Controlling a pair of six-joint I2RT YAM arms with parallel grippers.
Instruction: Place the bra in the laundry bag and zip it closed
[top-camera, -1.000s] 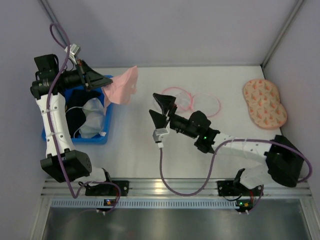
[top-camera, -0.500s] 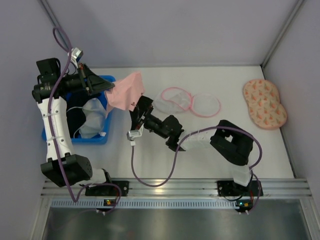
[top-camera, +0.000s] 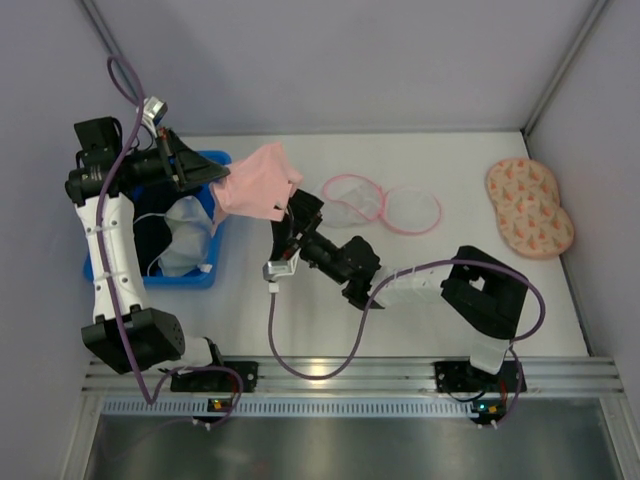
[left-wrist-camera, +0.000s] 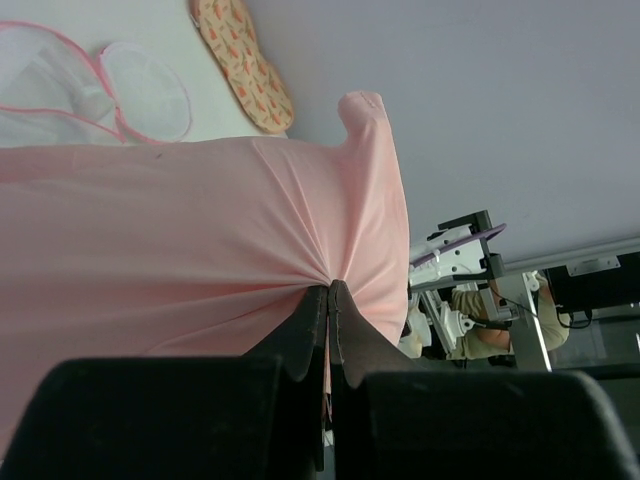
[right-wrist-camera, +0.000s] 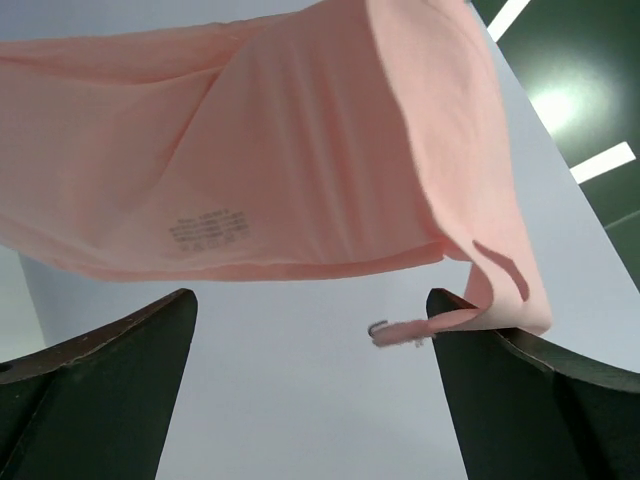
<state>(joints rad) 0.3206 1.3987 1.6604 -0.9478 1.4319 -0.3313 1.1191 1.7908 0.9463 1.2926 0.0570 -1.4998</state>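
The light-pink bra's hooked end curls limply (right-wrist-camera: 470, 310), so the bra (top-camera: 258, 183) will trail down in a long strip when I carry it with my right gripper.
The light-pink bra (top-camera: 255, 185) hangs in the air beside the blue bin, pinched at its left edge by my left gripper (top-camera: 196, 172), which is shut on the fabric (left-wrist-camera: 200, 230) at the fingertips (left-wrist-camera: 328, 290). My right gripper (top-camera: 292, 218) is open right under the bra's lower right edge. In the right wrist view the bra (right-wrist-camera: 280, 150) hangs above the open gripper (right-wrist-camera: 310, 320), and a strap end with a hook (right-wrist-camera: 400, 331) dangles by the right finger. The white mesh laundry bag (top-camera: 350, 198) lies open on the table, its round lid (top-camera: 412, 210) flipped right.
The blue bin (top-camera: 150, 281) at the left holds black and white garments (top-camera: 180, 235). A peach orange-speckled two-lobed item (top-camera: 528, 206) lies at the far right. Walls close in the left, back and right sides.
My right arm has swung left from the laundry bag to just under the bra. My left gripper has carried the bra slightly rightward, still shut on it.
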